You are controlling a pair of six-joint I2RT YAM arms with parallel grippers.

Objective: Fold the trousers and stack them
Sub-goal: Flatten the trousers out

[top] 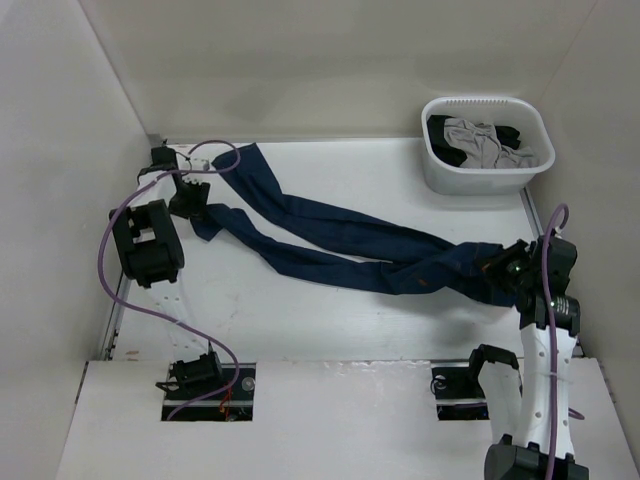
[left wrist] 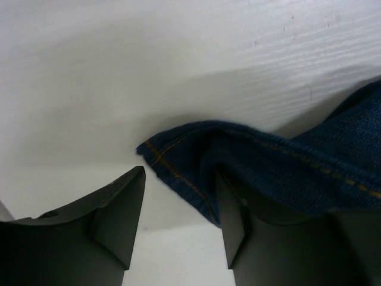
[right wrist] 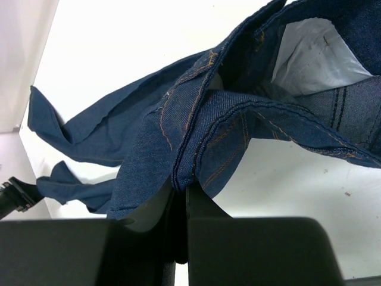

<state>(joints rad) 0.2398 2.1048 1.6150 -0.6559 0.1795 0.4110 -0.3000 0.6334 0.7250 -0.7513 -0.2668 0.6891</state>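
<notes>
Next, my right gripper spreads the waist point(top: 470, 268) toward the table's front edge point(top: 452, 346) before folding, because the waist is bunched up at that gripper and the near leg lies twisted.
The dark indigo jeans point(top: 340, 240) lie stretched across the table, legs running to the far left, waist at the right. My right gripper point(top: 503, 268) is shut on a seam of the jeans near the waist; in the right wrist view the gripper point(right wrist: 181, 189) pinches the denim seam point(right wrist: 187, 149), with a white pocket lining point(right wrist: 309, 56) showing above. My left gripper point(top: 190, 205) sits at a leg end. In the left wrist view it point(left wrist: 181, 202) is open, the leg hem point(left wrist: 178, 161) lying on the table just at its right finger point(left wrist: 232, 220). The tan patch is hidden.
A white plastic basket point(top: 440, 175) with grey and black clothes point(top: 485, 140) stands at the back right. White walls close in the table on the left, back and right. Purple cables point(top: 105, 250) loop along the left arm.
</notes>
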